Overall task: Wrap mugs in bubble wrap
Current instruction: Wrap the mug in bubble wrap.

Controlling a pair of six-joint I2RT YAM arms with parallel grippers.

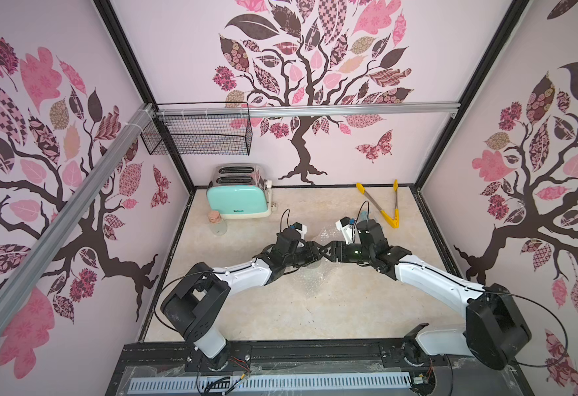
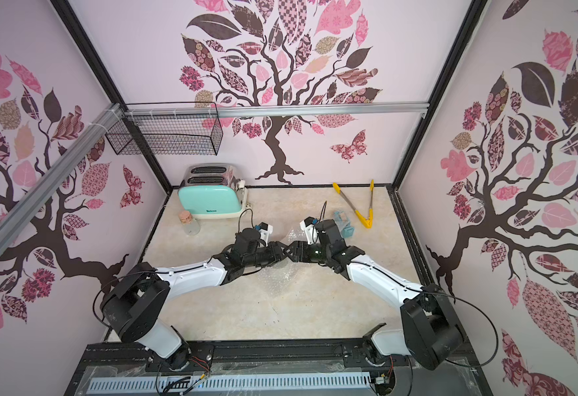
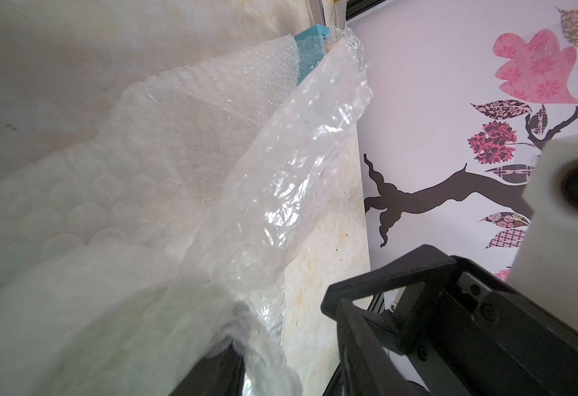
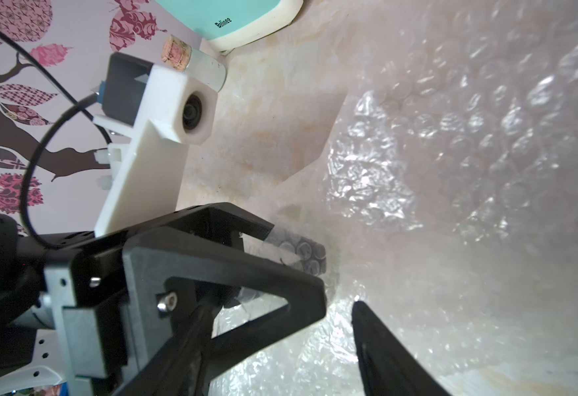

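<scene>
The bubble wrap hangs over my left gripper's fingertip [image 4: 307,252], so next my right gripper pinches the film [image 4: 302,338] next to it while my left gripper backs out.
The bubble wrap [image 1: 322,236] is a clear, bubbled sheet lying crumpled on the table middle under both arms. It fills the left wrist view [image 3: 212,154] and the right wrist view [image 4: 452,154]. My left gripper [image 1: 319,252] and right gripper [image 1: 327,252] meet nose to nose above it. The left gripper [image 4: 323,271] is open, and wrap film drapes over its upper fingertip [image 4: 310,255]. The right gripper is open too; one of its fingers [image 4: 383,349] stands over the wrap, well apart from the other. The mug is hidden.
A mint toaster [image 1: 238,197] and a corked glass bottle [image 1: 217,224] stand at the back left. Yellow tongs [image 1: 383,205] lie at the back right, a blue tape dispenser [image 2: 344,223] beside them. A wire basket [image 1: 198,132] hangs on the back wall.
</scene>
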